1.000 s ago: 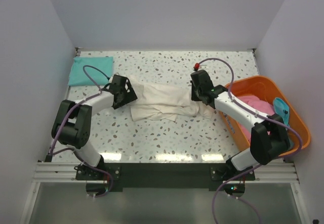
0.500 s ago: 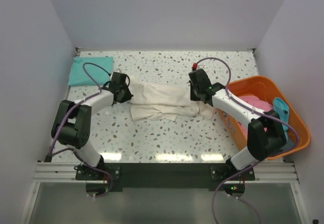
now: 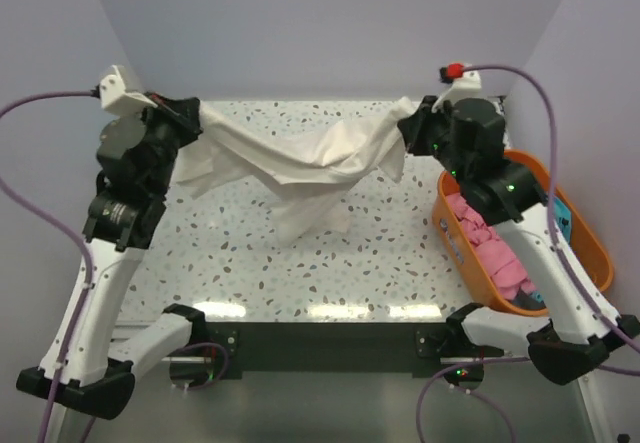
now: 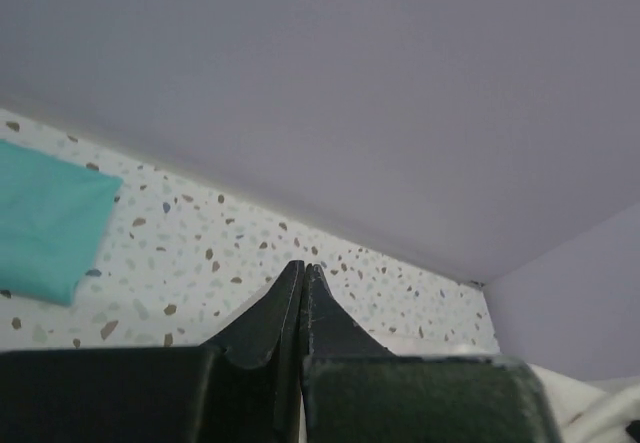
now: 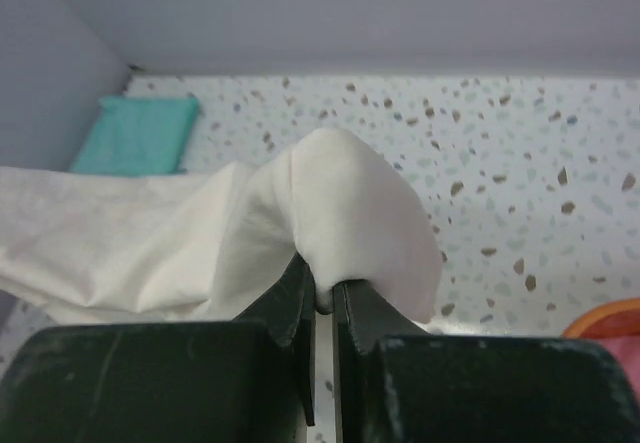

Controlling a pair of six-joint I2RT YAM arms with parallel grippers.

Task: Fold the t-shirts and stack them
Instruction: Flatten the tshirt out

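Observation:
The cream t-shirt's loose body (image 3: pixel 310 208) is hanging in a bunch. My left gripper and my right gripper should pull back and down to spread it out over the speckled table (image 3: pixel 212 233).
A large cream t-shirt (image 3: pixel 300 163) hangs stretched in the air between my two raised grippers, its middle sagging toward the speckled table (image 3: pixel 250 263). My left gripper (image 3: pixel 196 119) is shut on its left end; in the left wrist view the jaws (image 4: pixel 303 269) are pressed together and only a bit of cream cloth (image 4: pixel 575 403) shows at the lower right. My right gripper (image 3: pixel 405 133) is shut on the right end, with a fold of the cream t-shirt (image 5: pixel 350 198) bulging over the fingertips (image 5: pixel 322 285). A folded teal t-shirt (image 4: pixel 40 218) (image 5: pixel 140 133) lies flat at the table's far left corner.
An orange plastic basket (image 3: pixel 592 255) stands at the table's right edge under the right arm, holding a pink t-shirt (image 3: pixel 490 248) and a bit of blue cloth (image 3: pixel 560 218). Grey walls close the back and both sides.
The left gripper shut on the cream t-shirt's left end. Both arms then rose from the table, lifting and spreading the shirt between them.

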